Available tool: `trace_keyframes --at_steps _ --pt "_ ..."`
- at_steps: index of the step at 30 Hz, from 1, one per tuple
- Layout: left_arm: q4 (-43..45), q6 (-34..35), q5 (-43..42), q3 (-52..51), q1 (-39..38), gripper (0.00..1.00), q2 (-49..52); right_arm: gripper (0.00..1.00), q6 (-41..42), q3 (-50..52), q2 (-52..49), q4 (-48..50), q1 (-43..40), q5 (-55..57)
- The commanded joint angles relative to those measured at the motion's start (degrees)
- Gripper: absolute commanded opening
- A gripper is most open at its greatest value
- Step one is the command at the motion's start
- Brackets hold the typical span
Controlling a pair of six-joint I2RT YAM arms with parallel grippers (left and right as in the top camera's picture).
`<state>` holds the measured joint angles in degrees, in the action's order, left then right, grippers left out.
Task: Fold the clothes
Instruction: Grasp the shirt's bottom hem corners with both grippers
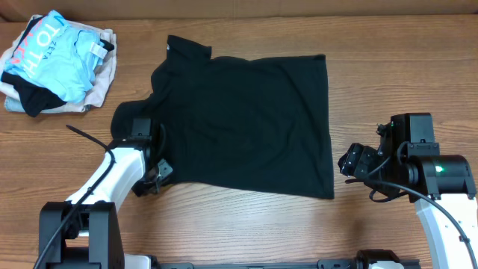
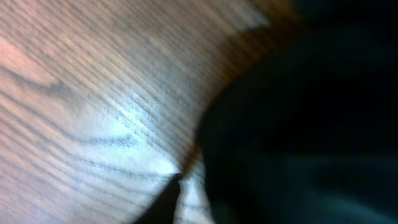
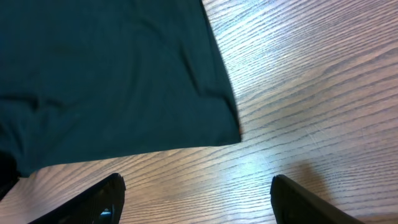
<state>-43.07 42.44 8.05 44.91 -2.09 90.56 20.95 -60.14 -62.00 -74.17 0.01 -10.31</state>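
Observation:
Next, I take the loose corner at the shirt's hem (image 1: pixel 328 193) with my right gripper before folding, because my left gripper holds only one end of the black shirt's near edge (image 1: pixel 178 178).
The black shirt (image 1: pixel 246 119) lies spread flat on the wooden table, a part of it sticking out at the far left. My left gripper (image 1: pixel 159 172) sits at the shirt's near left edge. In the blurred left wrist view one dark fingertip (image 2: pixel 174 190) meets the edge of the black fabric (image 2: pixel 298 124), and the gripper looks shut on it. My right gripper (image 1: pixel 349 161) is open and empty just right of the shirt's near right corner. In the right wrist view its fingers (image 3: pixel 196 199) straddle bare wood below the shirt corner (image 3: pixel 106 81).
A pile of other clothes sits at the far left corner: a light blue garment (image 1: pixel 56 45) with pink-and-white lettering lies on a beige one (image 1: pixel 104 71). A black cable runs along the left arm. Bare wood (image 1: pixel 403 67) shows right of the shirt.

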Motion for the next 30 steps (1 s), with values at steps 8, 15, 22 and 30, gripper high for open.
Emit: trace_keyframes --at_steps 8,15,22,30 --pt "-13.3 -13.7 -11.2 7.7 0.2 0.04 0.7 0.7 3.4 0.6 -1.1 -3.3 0.0 -0.6" --pt "-23.1 -13.7 -15.5 13.1 0.0 0.04 0.7 0.65 7.9 7.2 -6.1 -0.9 0.0 -1.6" --pt "-21.5 -12.7 -21.3 13.1 0.0 0.04 0.7 0.62 17.1 15.2 -10.1 8.6 4.6 -1.8" --pt "-20.1 -11.3 -20.9 13.1 0.0 0.04 0.7 0.59 28.5 22.6 -10.8 18.4 13.2 2.3"
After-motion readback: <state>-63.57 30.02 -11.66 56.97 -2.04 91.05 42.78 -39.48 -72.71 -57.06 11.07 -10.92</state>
